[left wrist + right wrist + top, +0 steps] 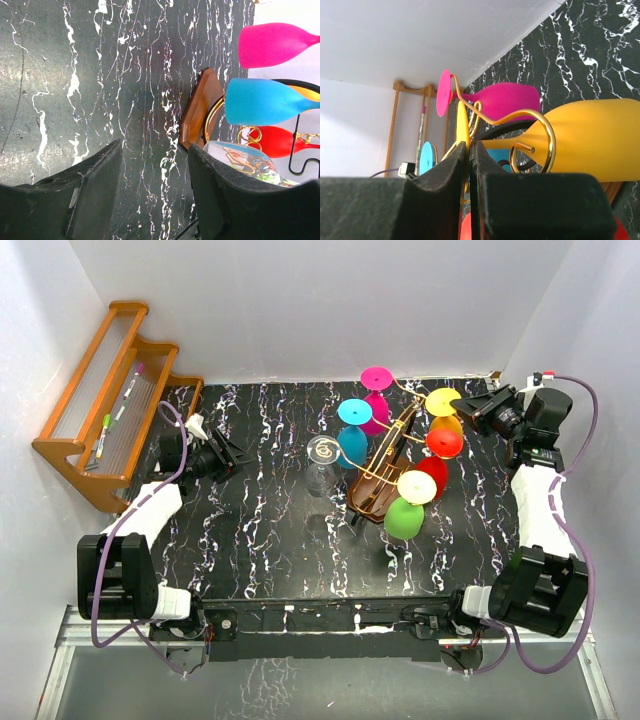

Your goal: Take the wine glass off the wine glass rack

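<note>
My right gripper is on its foot (441, 400) as the yellow wine glass hangs upside down, so it should turn the glass upright and pass its bowl (447, 426) to my left gripper.
The wine glass rack (385, 470), a violin-shaped brown stand with gold wire arms, stands right of centre with several coloured glasses hanging upside down. My right gripper (468, 407) is at its far right arm, shut on the thin foot disc (462, 125) of the yellow wine glass (445, 412). The yellow bowl (590, 137) hangs behind a gold spiral (547, 130). My left gripper (238, 455) is open and empty, low over the table left of the rack (200, 107), its fingers (95, 175) apart.
A clear glass (322, 462) hangs upside down from the rack's left arm, close to my left gripper's right finger (245, 162). Magenta (376, 390), blue (352, 430), red (440, 452) and green (405, 518) glasses hang on the rack. An orange-brown stepped shelf (110, 405) stands far left.
</note>
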You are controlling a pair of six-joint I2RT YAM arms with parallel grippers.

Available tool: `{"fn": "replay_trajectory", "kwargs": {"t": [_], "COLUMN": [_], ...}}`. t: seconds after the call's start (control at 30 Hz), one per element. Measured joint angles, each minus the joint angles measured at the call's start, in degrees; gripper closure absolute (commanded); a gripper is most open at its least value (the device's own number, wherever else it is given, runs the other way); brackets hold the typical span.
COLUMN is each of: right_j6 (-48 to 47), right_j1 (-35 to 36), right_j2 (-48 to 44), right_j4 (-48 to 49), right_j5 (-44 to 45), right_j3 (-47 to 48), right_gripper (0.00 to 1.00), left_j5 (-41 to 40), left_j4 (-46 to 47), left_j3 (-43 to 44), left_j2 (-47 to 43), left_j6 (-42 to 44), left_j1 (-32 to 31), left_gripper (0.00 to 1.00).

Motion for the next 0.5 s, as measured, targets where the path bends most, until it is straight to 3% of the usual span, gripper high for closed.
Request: {"fn": "replay_trajectory", "kwargs": {"t": [0.5], "right_j6": [-6.5], "right_j1": [0.1], "right_j2": [-14.2], "right_j4": [-14.8], "right_j5": [12.3], "right_j3": [0.8], "right_gripper": [0.92], "left_j5": [0.1], "left_j4": [0.6], "left_j3": [-0.2], "left_j2": [0.0], "left_j6": [-0.4], "left_j1": [0.0], "left_gripper": [0.47]}}
